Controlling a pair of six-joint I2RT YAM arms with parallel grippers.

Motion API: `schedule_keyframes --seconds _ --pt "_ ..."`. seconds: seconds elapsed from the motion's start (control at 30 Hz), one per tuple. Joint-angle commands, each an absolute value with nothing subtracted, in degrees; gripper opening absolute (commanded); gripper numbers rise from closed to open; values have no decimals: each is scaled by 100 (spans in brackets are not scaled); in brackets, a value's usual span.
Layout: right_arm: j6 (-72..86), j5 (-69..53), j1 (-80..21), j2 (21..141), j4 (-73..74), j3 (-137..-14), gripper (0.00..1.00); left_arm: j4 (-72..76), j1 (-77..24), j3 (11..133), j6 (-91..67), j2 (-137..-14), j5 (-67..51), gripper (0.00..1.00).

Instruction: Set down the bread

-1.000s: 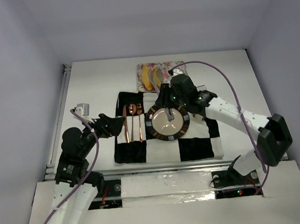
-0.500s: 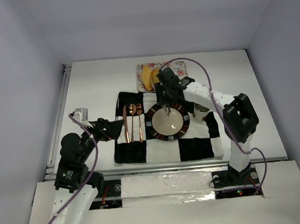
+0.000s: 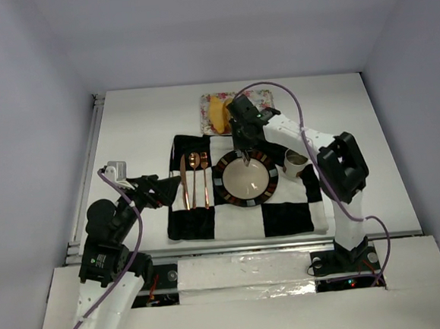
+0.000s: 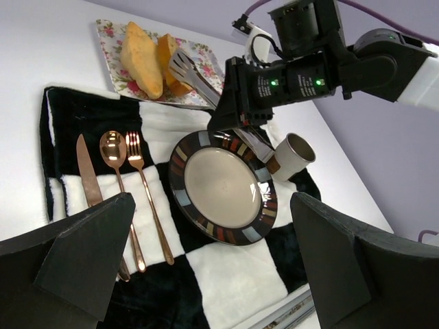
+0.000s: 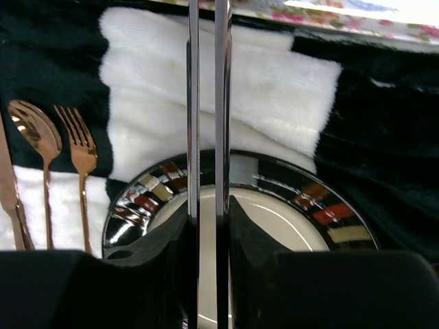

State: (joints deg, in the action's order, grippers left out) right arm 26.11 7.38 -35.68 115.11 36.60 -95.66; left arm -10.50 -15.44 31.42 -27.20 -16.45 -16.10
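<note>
My right gripper should go on squeezing the tongs, as they grip the nearer bread slice (image 4: 167,52) and the plate (image 3: 246,181) is clear, until the slice gets there.
Two golden bread slices (image 3: 217,113) lean together on a floral tray (image 3: 263,96) at the back; they also show in the left wrist view (image 4: 143,56). My right gripper (image 3: 239,136) is shut on metal tongs (image 4: 189,72), whose arms (image 5: 193,103) run straight ahead, close together. The tong tips reach the tray and grip the nearer slice. The round striped-rim plate (image 3: 245,179) lies under the gripper (image 5: 207,226), with nothing on it. My left gripper (image 3: 169,190) is open and empty, high at the left of the cloth (image 4: 212,229).
A black-and-white checked cloth (image 3: 285,216) carries the plate, a copper knife, spoon and fork (image 3: 194,180) on its left, and a small cup (image 3: 294,161) on its right. The tray stands just behind the cloth.
My right gripper has lowered the tongs toward the tray and closed them, and its elbow has swung to the left. The left arm has shifted slightly.
</note>
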Motion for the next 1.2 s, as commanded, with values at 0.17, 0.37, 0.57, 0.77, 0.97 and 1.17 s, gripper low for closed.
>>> schedule_keyframes --seconds 0.17,0.37,0.57,0.77,0.97,1.17 --pt "2654 888 -3533 9951 3454 -8790 18 -765 -1582 3111 -2637 -1644 -1635 98" --pt "2856 308 -3796 8396 3480 -7387 17 -782 -1582 3120 -2654 -1661 -1573 98" --pt "3496 378 -4779 6892 3805 -5978 18 -774 -1582 3111 -2654 -1679 -1600 97" --pt "4016 141 -5177 6416 3657 -4888 18 -773 -1582 3120 -2654 -1723 -1635 97" --pt "4113 35 -5344 6495 3243 -4886 42 -791 -1582 3120 -2654 -1723 -1626 97" --pt "4043 281 -5344 6372 3279 -5448 54 -791 -1582 3120 -2654 -1696 -1608 97"
